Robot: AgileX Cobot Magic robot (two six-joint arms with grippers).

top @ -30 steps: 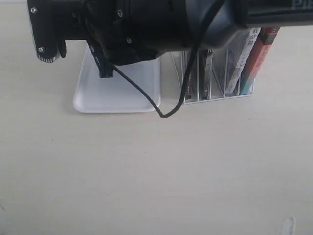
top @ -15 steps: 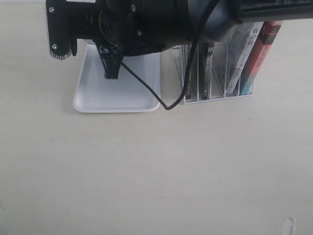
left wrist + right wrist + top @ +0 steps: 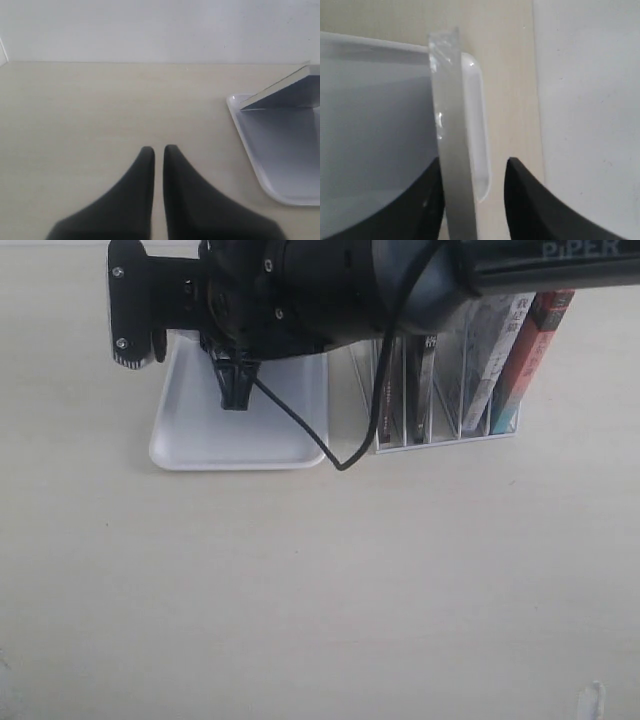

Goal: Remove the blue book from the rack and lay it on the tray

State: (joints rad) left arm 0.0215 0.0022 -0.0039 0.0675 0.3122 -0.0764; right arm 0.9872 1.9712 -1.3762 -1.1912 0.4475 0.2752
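The blue book [image 3: 287,92] is tilting over the white tray [image 3: 285,430] and my right gripper's fingers are open. I should keep pulling away until the book lies flat inside.
The white tray [image 3: 200,445] lies left of the white wire rack [image 3: 445,438]. My right arm reaches across from the right, and its gripper [image 3: 233,390] hangs over the tray. In the right wrist view a book [image 3: 451,135] shows only edge-on, as a pale glossy strip over the tray [image 3: 476,125]. It rests against one finger, and a clear gap separates it from the other, so the right gripper [image 3: 475,160] is open. From the left wrist the book [image 3: 280,92] is a tilted slab over the tray [image 3: 250,145]. My left gripper [image 3: 159,149] is shut and empty, beside the tray.
The rack holds black-spined books [image 3: 425,370], a white-spined book [image 3: 497,355] and a red-orange-spined book [image 3: 532,345]. A black cable [image 3: 345,455] hangs in a loop from the right arm, above the table. A white wall [image 3: 160,30] borders the table's far edge.
The right arm has shifted to the right in the exterior view, and its finger has moved a little further over the tray's middle. The cable loop followed it.
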